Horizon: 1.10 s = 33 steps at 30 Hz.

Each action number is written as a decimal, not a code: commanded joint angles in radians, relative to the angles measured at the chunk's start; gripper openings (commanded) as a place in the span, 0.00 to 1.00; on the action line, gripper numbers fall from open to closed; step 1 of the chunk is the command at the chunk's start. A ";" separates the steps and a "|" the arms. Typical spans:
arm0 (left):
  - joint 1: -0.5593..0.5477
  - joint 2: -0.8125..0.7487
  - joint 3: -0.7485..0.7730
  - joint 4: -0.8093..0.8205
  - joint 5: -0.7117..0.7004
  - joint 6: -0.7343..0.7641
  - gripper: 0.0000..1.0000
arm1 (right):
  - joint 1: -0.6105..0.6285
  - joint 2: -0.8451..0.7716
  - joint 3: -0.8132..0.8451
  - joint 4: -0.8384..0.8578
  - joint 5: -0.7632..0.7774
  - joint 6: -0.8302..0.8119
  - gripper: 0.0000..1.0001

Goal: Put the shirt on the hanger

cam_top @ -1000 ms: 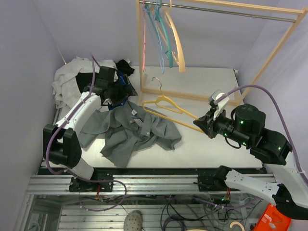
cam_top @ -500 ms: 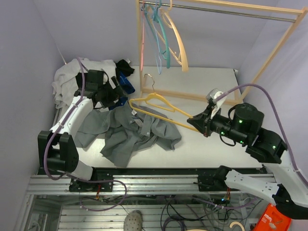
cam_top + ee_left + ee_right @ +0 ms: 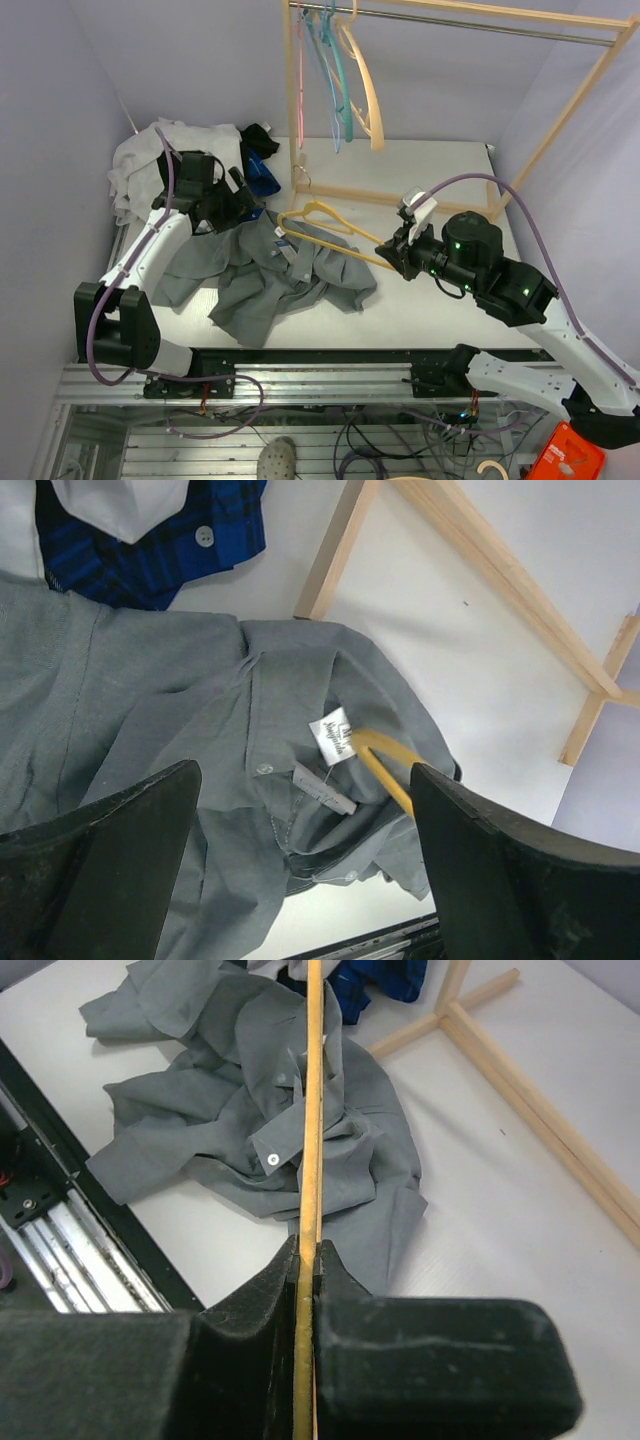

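Next, my right gripper moves the hanger back while my left gripper lifts the collar [image 3: 264, 228], because the grey shirt's collar is lying flat under the yellow hanger's rounded end [image 3: 284, 223].
The grey shirt [image 3: 270, 275] lies crumpled on the table, its collar and white label [image 3: 335, 738] facing up. My right gripper [image 3: 397, 256] is shut on one end of the yellow hanger [image 3: 330, 222] and holds it tilted above the table. One rounded end of the hanger [image 3: 385, 765] reaches the shirt's collar next to the label. In the right wrist view the hanger [image 3: 313, 1110] runs straight out from my shut right gripper [image 3: 307, 1252] over the shirt [image 3: 230, 1110]. My left gripper [image 3: 240, 205] hovers open above the collar, holding nothing; its fingers [image 3: 110, 850] frame the shirt [image 3: 180, 700].
A wooden rack [image 3: 293, 120] stands at the back, with pink, teal and cream hangers [image 3: 345, 85] on its rail. A white garment [image 3: 140, 160] and a dark blue one [image 3: 262, 175] are piled at the back left. The rack's base bars [image 3: 500, 580] lie just beyond the collar.
My right arm has carried the hanger leftward, bringing its end to the shirt's collar. My left arm has swung left and settled open above the collar.
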 commanded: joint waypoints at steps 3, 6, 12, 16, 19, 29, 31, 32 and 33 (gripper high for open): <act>-0.003 -0.020 -0.048 0.069 -0.009 -0.019 0.97 | -0.003 0.026 0.006 0.074 0.070 -0.002 0.00; -0.003 -0.022 -0.076 0.079 0.002 -0.020 0.99 | -0.003 0.041 0.008 0.080 0.049 0.011 0.00; -0.002 -0.001 -0.072 0.032 0.050 -0.054 1.00 | -0.003 0.056 -0.022 0.137 -0.048 0.044 0.00; -0.003 0.020 -0.052 -0.051 0.045 -0.053 1.00 | -0.003 0.077 -0.045 0.177 -0.092 0.068 0.00; -0.002 0.045 -0.047 -0.091 0.009 -0.012 1.00 | -0.003 0.086 -0.063 0.186 -0.068 0.068 0.00; 0.076 0.043 -0.100 -0.037 -0.088 0.078 1.00 | -0.002 0.034 0.013 0.112 0.105 0.046 0.00; 0.086 0.039 -0.108 -0.025 -0.090 0.083 1.00 | -0.002 0.039 0.028 0.075 0.120 0.042 0.00; 0.090 0.038 -0.109 -0.023 -0.088 0.087 1.00 | -0.002 0.039 0.027 0.069 0.122 0.042 0.00; 0.092 0.041 -0.111 -0.021 -0.091 0.090 1.00 | -0.003 0.037 0.021 0.067 0.124 0.043 0.00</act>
